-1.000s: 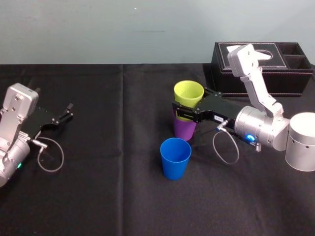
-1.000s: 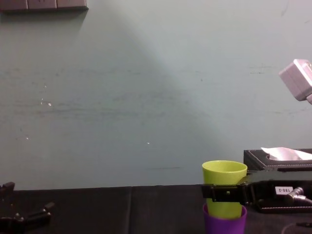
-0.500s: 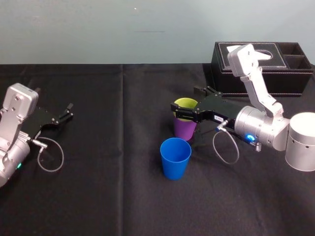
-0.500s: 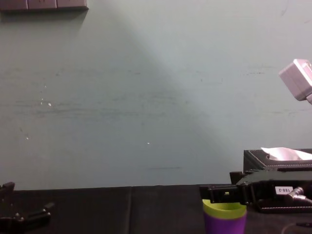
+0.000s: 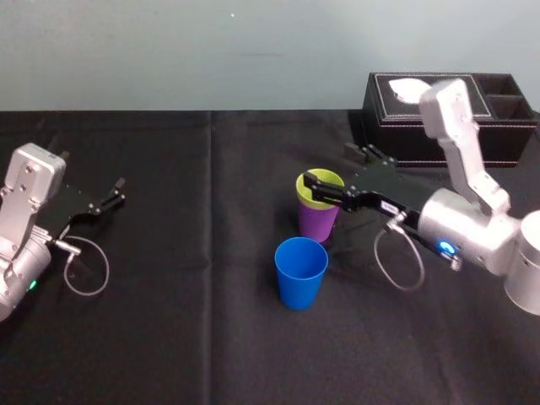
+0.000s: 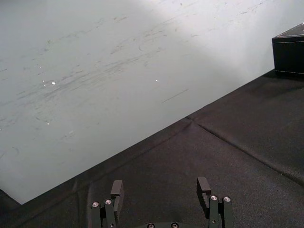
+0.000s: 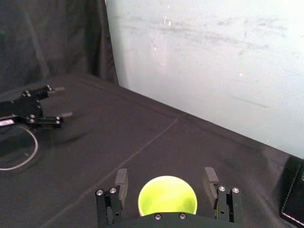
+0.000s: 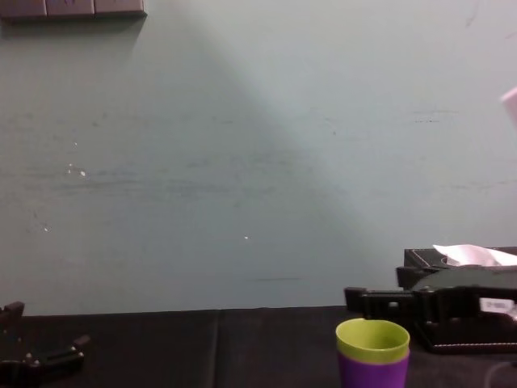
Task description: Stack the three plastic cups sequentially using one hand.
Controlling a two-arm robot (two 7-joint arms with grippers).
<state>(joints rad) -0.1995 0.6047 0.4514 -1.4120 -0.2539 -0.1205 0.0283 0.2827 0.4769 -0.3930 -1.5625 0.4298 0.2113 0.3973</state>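
Observation:
Only the lime green rim (image 8: 373,353) can be seen above the purple cup, so I expect the blue cup to go down inside almost to its rim when I lower it.
The lime green cup (image 5: 321,187) sits nested inside the purple cup (image 5: 315,224) at mid-table, only its rim showing above the purple one. The blue cup (image 5: 300,272) stands upright by itself just in front of them. My right gripper (image 5: 327,166) hovers at the stack's rim, open; in the right wrist view the green cup (image 7: 167,195) lies between its fingers (image 7: 121,182) with a gap on each side. The chest view shows the green rim (image 8: 372,339) over the purple cup (image 8: 371,374), with the right gripper (image 8: 359,301) just above. My left gripper (image 5: 114,194) rests open at the far left.
A black tissue box (image 5: 447,118) stands at the back right behind my right arm. A black cloth (image 5: 194,337) covers the table. The left gripper (image 6: 160,188) has bare cloth in front of it.
The green cup, held above the purple cup a second ago, has dropped fully into it. My right gripper has opened and drawn back a little to the right.

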